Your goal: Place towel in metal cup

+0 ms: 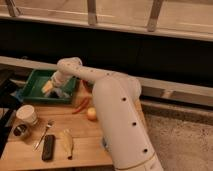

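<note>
My gripper will lower the towel, and the towel will hang over the cup's rim, because it lies crumpled and spreads wider than the metal cup's opening (21, 129).
The towel (63, 93), a small bluish-grey cloth, lies inside the green tray (30, 79) at the table's back left. My gripper (55, 86) hangs over the tray, just above and to the left of the towel, open and holding nothing. The arm reaches to it from the big white body at the right. The metal cup (21, 132), short and dull with a dark inside, stands at the table's left front edge, well away from the gripper.
A yellowish block (47, 88) lies in the tray beside the gripper. On the wooden table are a white cup (27, 114), a fork (44, 135), a black remote (48, 147), a pale banana-like object (66, 142), a red chili (81, 105) and an orange fruit (92, 114).
</note>
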`<state>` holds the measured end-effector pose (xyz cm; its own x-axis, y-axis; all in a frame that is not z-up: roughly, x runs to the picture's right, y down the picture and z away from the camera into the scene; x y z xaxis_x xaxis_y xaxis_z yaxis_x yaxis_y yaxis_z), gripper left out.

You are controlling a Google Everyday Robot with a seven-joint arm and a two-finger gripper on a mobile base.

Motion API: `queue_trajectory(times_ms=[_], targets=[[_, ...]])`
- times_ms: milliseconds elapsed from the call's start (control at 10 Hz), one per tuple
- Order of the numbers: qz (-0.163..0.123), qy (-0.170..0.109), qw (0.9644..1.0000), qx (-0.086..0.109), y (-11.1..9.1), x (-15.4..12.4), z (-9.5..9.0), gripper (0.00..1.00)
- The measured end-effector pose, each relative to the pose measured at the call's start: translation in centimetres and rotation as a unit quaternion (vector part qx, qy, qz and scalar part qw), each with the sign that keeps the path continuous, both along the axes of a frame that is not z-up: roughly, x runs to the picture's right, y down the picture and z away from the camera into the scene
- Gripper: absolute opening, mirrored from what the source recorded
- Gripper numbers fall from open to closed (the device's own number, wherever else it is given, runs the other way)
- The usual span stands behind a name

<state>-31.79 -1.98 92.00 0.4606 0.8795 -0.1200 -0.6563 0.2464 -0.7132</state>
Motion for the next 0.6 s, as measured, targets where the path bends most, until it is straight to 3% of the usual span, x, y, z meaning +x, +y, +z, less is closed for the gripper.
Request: queue_trajectory(times_ms=[400, 600], targets=[[-0.001, -0.002, 0.9998, -0.018, 1.2, -1.1, 1.3, 0.76], [-0.017, -0.010, 0.9996, -0.022, 2.0, -2.0, 1.4, 0.57]])
